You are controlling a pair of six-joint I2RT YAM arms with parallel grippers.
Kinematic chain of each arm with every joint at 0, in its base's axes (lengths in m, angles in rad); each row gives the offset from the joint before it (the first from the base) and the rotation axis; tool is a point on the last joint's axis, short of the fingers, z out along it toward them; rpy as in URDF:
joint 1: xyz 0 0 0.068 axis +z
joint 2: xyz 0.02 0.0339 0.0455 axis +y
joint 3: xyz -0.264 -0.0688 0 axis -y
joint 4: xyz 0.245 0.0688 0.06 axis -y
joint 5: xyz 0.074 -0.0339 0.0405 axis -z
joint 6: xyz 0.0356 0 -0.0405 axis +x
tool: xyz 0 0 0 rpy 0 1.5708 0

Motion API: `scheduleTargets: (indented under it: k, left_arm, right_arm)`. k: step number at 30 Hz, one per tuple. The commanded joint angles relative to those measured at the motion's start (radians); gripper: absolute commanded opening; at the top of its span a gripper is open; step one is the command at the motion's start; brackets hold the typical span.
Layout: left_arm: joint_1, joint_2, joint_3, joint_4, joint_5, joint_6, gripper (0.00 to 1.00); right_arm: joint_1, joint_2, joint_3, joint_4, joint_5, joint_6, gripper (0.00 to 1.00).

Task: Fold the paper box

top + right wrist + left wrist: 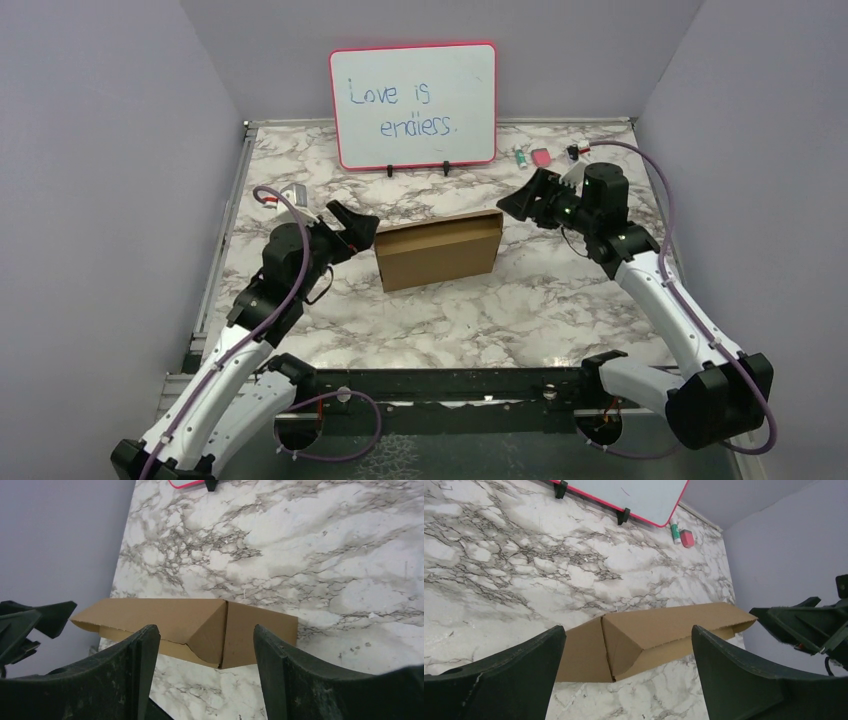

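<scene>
I should close my left gripper on the lid's near end and lower it with my right gripper, because a gap shows under the paper box's raised lid.
The paper box is a plain brown shallow mailer box, its lid partly raised, lying mid-table. My left gripper is open and empty just left of the box's left end. My right gripper is open and empty just off the box's back right corner. In the left wrist view the box lies ahead between the spread fingers, apart from them, with the right gripper's dark tips beyond its far end. In the right wrist view the box lies ahead of the spread fingers, apart from them.
A pink-framed whiteboard stands at the back of the table. A small green item and a pink eraser lie at the back right. Purple walls enclose the marble table.
</scene>
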Motion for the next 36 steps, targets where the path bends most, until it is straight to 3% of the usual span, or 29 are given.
scheduleTargets:
  k: [1,7,18,36]
  left_arm:
    - [0.095,0.034,-0.064,0.121,0.135,-0.094,0.95]
    - [0.226,0.058,-0.147,0.209,0.316,-0.168,0.87]
    - [0.228,0.087,-0.209,0.258,0.444,-0.188,0.77]
    - [0.229,0.052,-0.317,0.203,0.499,-0.15,0.6]
  right_arm:
    - [-0.025,0.029,-0.029,0.104,-0.118,0.065,0.72]
    - [-0.039,0.066,-0.071,0.168,-0.173,0.085,0.68]
    - [-0.04,0.077,-0.183,0.206,-0.232,0.074,0.58]
    - [-0.04,0.087,-0.325,0.287,-0.229,0.06,0.5]
